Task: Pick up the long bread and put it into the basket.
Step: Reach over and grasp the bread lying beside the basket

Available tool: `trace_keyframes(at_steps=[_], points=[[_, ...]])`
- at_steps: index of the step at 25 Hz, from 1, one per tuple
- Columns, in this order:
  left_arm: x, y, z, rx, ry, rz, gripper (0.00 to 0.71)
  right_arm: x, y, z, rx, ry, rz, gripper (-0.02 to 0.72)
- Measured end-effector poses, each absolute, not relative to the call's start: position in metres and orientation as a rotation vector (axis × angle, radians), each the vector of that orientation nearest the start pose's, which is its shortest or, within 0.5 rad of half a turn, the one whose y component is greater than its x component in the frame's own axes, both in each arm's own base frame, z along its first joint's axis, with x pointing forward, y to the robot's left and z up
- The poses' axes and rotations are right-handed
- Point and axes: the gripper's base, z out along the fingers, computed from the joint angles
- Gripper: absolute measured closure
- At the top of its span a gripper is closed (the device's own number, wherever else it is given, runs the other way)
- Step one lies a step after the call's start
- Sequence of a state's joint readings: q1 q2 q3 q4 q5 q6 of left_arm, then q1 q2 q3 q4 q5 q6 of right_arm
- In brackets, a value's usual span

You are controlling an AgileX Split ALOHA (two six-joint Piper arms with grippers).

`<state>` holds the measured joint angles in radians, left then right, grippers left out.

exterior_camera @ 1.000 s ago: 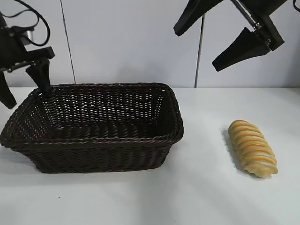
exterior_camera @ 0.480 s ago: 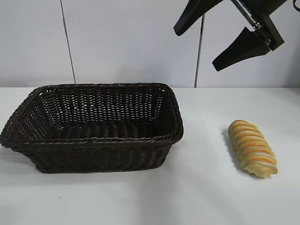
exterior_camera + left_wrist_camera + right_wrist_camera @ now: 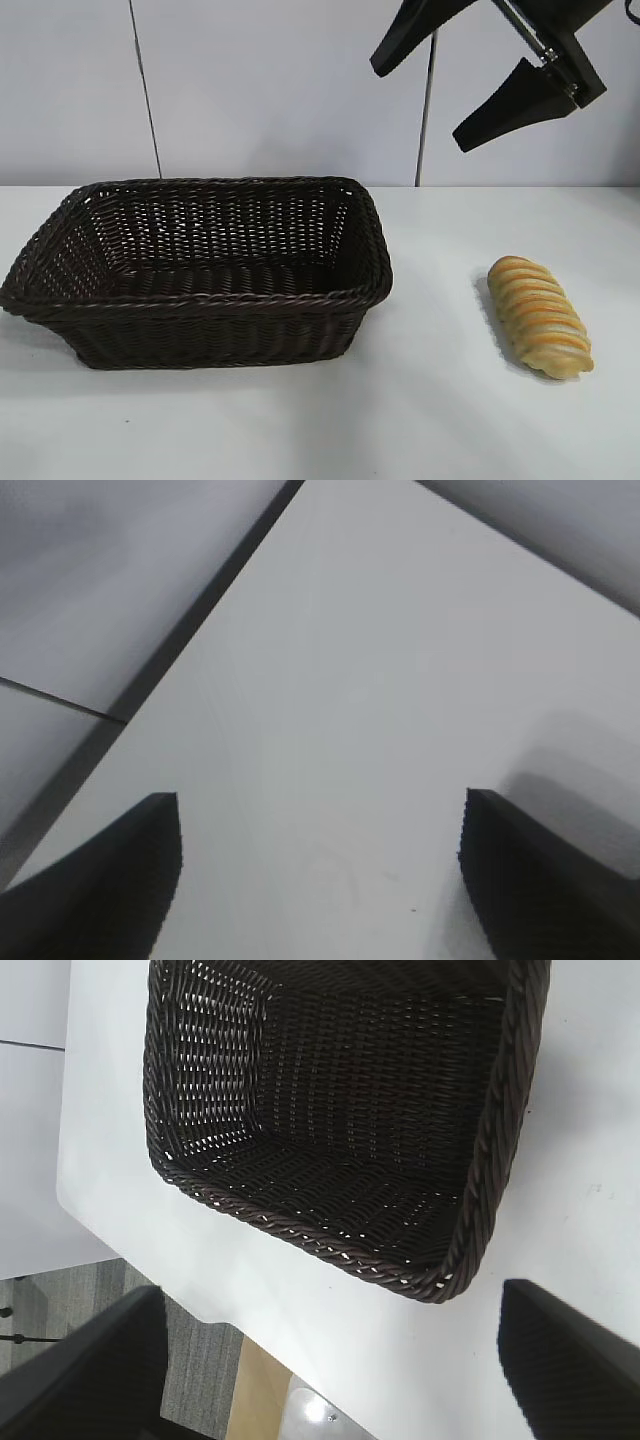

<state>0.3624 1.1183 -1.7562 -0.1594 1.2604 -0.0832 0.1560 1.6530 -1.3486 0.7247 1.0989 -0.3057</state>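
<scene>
Next, my left gripper backs away and lets my right gripper take the bread [image 3: 540,316], because the basket [image 3: 205,275] stands between my left gripper and the long bread.
The long bread [image 3: 540,316], golden-tan with orange-browned ridges, lies on the white table at the right, its length running front to back. The dark brown woven basket [image 3: 200,303] stands at the left-centre with nothing in it; it also fills the right wrist view, basket [image 3: 490,1160]. High above the table between them hangs my right gripper [image 3: 420,105], open and holding nothing. My left gripper [image 3: 320,800] is outside the exterior view. Its fingers stand wide apart beside the basket.
The white table [image 3: 430,400] runs between the basket and the bread and in front of both. A pale wall with two dark vertical seams stands behind. The right wrist view shows a table edge with grey floor [image 3: 200,1360] beyond it.
The left arm, seen a second ago beside the basket's far left corner, has gone out of the exterior view. The right arm, bread and basket have not moved.
</scene>
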Motion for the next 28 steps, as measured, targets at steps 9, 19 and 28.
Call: trace_keyframes(at_steps=[9,19,28], points=[[-0.114,-0.053,0.525,-0.110,1.481,-0.018,0.151,0.328,0.105,0.301,-0.271,2.670,0.918,0.081],[-0.117,-0.040,0.390,-0.138,1.648,0.126,0.150,0.328,0.105,0.300,-0.271,2.670,0.915,0.081],[-0.037,-0.009,0.299,-0.110,2.098,0.096,0.205,0.328,0.105,0.300,-0.273,2.671,0.916,0.081]])
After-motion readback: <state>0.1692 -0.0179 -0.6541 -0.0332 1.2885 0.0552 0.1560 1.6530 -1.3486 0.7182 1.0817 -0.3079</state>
